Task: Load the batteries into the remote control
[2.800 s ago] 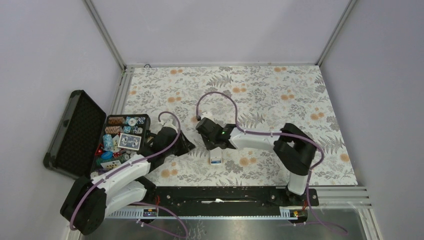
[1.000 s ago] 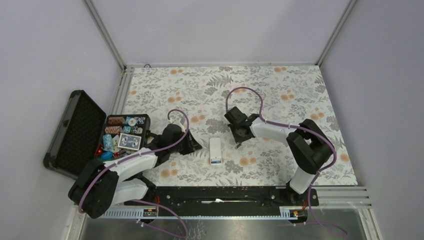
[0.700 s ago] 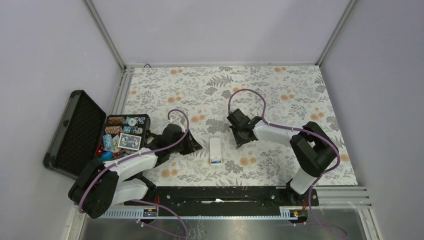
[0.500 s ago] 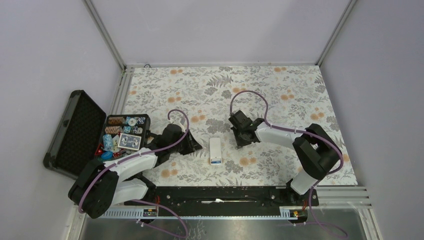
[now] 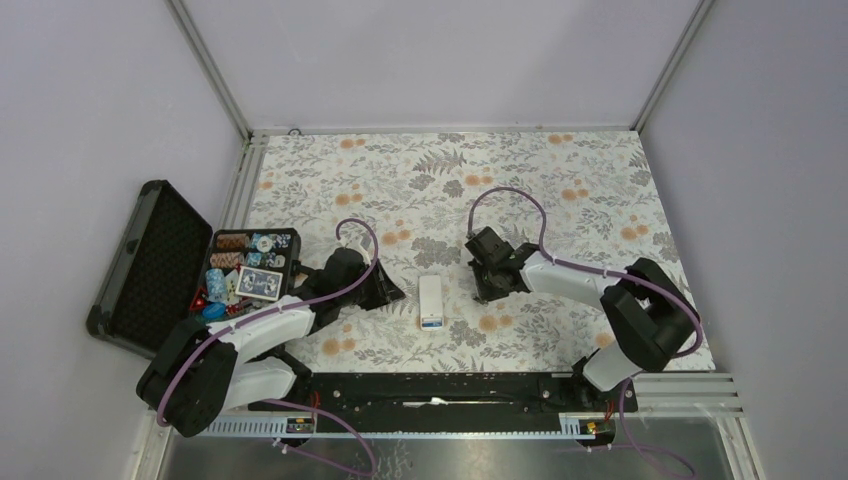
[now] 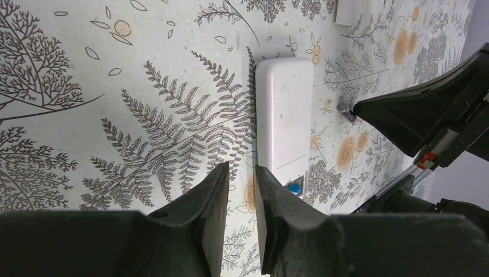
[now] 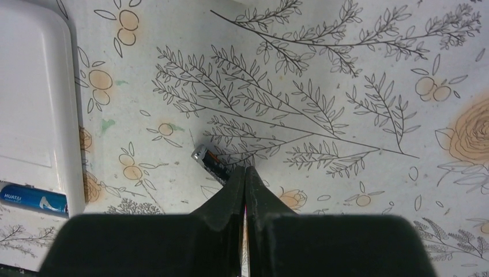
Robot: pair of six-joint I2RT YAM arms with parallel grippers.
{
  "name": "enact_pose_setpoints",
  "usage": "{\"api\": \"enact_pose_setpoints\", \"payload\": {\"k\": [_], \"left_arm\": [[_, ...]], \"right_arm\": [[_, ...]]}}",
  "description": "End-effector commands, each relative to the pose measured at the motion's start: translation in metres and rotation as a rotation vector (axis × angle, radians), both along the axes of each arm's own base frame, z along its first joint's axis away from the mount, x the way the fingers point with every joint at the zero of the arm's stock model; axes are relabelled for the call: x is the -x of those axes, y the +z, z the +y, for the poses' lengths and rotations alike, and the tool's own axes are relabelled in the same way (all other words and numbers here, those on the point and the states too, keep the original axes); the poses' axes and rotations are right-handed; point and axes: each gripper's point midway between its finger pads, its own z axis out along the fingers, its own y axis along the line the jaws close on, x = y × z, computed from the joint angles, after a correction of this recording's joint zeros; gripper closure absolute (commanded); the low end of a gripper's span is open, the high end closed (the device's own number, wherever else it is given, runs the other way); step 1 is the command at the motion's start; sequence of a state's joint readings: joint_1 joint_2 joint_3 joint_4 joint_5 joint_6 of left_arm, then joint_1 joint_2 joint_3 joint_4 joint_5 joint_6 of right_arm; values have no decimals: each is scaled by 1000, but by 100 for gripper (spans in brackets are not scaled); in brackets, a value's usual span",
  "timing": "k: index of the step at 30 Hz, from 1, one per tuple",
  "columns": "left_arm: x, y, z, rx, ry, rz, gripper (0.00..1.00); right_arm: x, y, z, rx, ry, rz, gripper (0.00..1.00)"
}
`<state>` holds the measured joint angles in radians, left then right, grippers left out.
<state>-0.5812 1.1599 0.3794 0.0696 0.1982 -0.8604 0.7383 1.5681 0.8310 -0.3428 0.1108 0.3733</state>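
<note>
The dark battery (image 7: 207, 160) is slanted under my right gripper's closed fingers, so I should open them, align them with the dark battery's body (image 7: 218, 170) and shut them around it.
The white remote control (image 5: 431, 298) lies back up on the floral mat. One blue battery (image 6: 294, 187) sits in the open bay at its near end and also shows in the right wrist view (image 7: 32, 199). A second, dark battery (image 7: 209, 160) with a silvery end lies loose on the mat right of the remote (image 7: 34, 98). It is partly hidden under my right gripper (image 7: 245, 170). That gripper (image 5: 488, 288) is shut with the fingers pressed together and nothing between them. My left gripper (image 6: 242, 173) is empty, its jaws a narrow gap apart. It (image 5: 396, 293) sits just left of the remote (image 6: 284, 121).
An open black case (image 5: 150, 265) holding poker chips and cards (image 5: 245, 275) stands at the left edge beside the left arm. A small white flat piece (image 6: 349, 10) lies beyond the remote. A metal rail (image 5: 450, 385) runs along the near edge.
My right gripper left the spot over the remote and moved right, then toward the near edge, down to the loose battery. The left gripper shifted slightly toward the remote, then held still.
</note>
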Motion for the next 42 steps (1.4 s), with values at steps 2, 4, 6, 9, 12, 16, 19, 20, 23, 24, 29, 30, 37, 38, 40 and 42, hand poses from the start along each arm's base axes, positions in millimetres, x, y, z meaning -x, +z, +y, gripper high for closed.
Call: {"api": "enact_pose_setpoints", "payload": {"k": [2, 4, 6, 9, 12, 16, 19, 20, 23, 24, 29, 30, 37, 38, 40, 42], "left_arm": [[-8, 19, -9, 48, -17, -66, 73], [-8, 19, -9, 48, -17, -66, 73], [-8, 19, -8, 48, -18, -68, 73], [-7, 18, -9, 47, -18, -67, 73], [-7, 17, -9, 48, -22, -64, 73], [-7, 17, -10, 50, -24, -65, 73], [-7, 17, -10, 49, -29, -64, 73], [-7, 17, -10, 48, -29, -64, 73], [-7, 16, -10, 47, -31, -59, 72], [-6, 15, -10, 46, -31, -56, 72], [-6, 14, -10, 44, -32, -55, 72], [-6, 13, -10, 44, -33, -54, 72], [-6, 12, -12, 50, -37, -49, 72], [-6, 12, -12, 50, -38, -47, 72], [-6, 11, -13, 53, -39, -45, 72], [-6, 11, -13, 53, -40, -43, 72]], "right_arm": [[0, 23, 0, -51, -30, -39, 92], [-1, 30, 0, -69, -29, -57, 85], [0, 35, 0, -82, -26, -70, 79], [0, 40, 1, -92, -9, -81, 71], [3, 37, 3, -95, 24, -65, 64], [8, 32, 7, -97, 73, -33, 59], [9, 27, 11, -95, 104, -8, 57], [9, 26, 11, -92, 110, -2, 57], [11, 21, 16, -99, 129, 28, 57], [12, 19, 17, -96, 132, 36, 57], [15, 9, 16, -79, 150, 67, 56], [15, 9, 16, -79, 152, 70, 56], [20, 1, 14, -69, 150, 97, 58], [21, 0, 14, -69, 150, 102, 60], [22, 0, 14, -68, 150, 104, 62], [23, -2, 13, -63, 147, 106, 63]]}}
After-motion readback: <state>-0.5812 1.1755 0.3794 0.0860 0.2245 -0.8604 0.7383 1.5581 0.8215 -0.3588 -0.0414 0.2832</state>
